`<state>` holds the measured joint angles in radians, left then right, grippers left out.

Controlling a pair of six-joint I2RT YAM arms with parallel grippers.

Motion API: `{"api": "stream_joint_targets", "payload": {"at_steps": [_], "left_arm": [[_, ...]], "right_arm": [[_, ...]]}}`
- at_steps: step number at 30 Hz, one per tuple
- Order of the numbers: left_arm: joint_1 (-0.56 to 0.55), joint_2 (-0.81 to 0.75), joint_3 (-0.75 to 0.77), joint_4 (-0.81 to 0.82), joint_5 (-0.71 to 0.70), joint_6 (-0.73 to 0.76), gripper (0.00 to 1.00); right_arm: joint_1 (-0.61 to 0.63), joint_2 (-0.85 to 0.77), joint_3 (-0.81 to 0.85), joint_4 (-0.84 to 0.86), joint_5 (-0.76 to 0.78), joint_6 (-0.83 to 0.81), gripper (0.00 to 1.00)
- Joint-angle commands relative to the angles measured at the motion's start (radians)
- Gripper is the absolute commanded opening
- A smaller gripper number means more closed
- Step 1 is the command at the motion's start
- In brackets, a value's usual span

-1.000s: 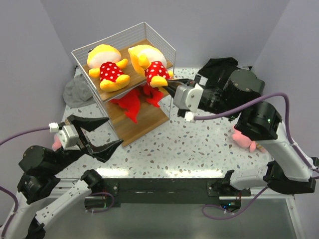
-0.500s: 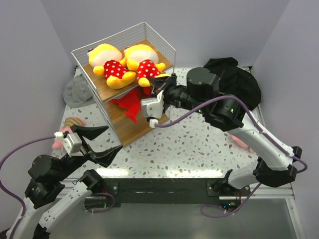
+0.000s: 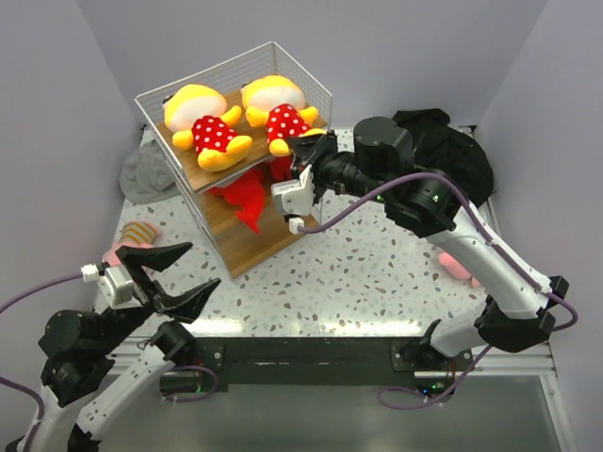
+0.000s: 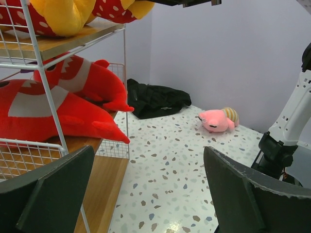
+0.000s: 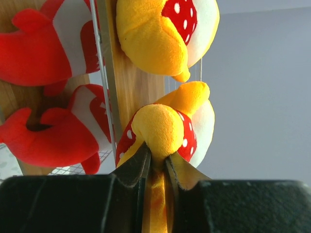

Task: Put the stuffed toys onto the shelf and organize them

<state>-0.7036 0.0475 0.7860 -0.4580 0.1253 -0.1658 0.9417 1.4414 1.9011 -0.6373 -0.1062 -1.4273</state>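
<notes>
Next, I open my right gripper and push the doll (image 3: 284, 122) deeper with closed fingers, as the yellow doll's held foot (image 3: 281, 148) sticks out at the top board's front edge.
The shelf (image 3: 236, 240) stands at the back left. Two yellow dolls lie side by side on its top board, the left one (image 3: 203, 122) and the right one (image 3: 276, 113). Two red sharks (image 3: 247, 196) lie on the board below. My right gripper (image 3: 300, 148) is shut on a yellow limb of the right doll (image 5: 163, 128) at the board's front edge. My left gripper (image 3: 203, 264) is open and empty, low in front of the shelf. One pink toy (image 3: 132, 234) lies left of the shelf. Another pink toy (image 4: 218, 120) lies at the right, partly hidden behind my right arm.
A black cloth heap (image 3: 457, 155) lies at the back right and shows in the left wrist view (image 4: 155, 99). A grey hat (image 3: 149, 174) lies behind the shelf's left side. The right arm's base (image 4: 284, 136) stands at the table's near right.
My right gripper has shifted the right doll a little on the top board beside the other doll. My left arm has drawn back and down toward the near left edge, still open.
</notes>
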Motion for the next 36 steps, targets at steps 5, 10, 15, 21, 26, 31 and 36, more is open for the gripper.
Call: {"api": "stream_joint_targets", "payload": {"at_steps": [5,10,15,21,26,31,36], "left_arm": [[-0.004,0.006,0.004,0.031,0.011,-0.015,1.00],[-0.004,0.015,0.021,0.036,0.030,-0.026,1.00],[-0.005,0.017,0.030,0.044,0.037,-0.037,1.00],[-0.004,0.028,0.027,0.055,0.045,-0.043,1.00],[-0.005,0.040,0.024,0.064,0.056,-0.052,1.00],[-0.004,0.040,0.016,0.073,0.057,-0.060,1.00],[-0.004,0.040,0.007,0.084,0.059,-0.064,1.00]], "right_arm": [[-0.026,0.013,-0.005,0.057,-0.087,-0.073,0.15],[-0.044,0.036,0.013,0.065,-0.116,-0.082,0.25],[-0.067,0.050,0.013,0.068,-0.139,-0.076,0.47],[-0.075,0.019,-0.027,0.155,-0.139,-0.048,0.55],[-0.080,-0.009,-0.043,0.143,-0.153,-0.022,0.74],[-0.080,-0.065,-0.095,0.182,-0.179,0.024,0.79],[-0.078,-0.125,-0.158,0.221,-0.202,0.111,0.78]]}}
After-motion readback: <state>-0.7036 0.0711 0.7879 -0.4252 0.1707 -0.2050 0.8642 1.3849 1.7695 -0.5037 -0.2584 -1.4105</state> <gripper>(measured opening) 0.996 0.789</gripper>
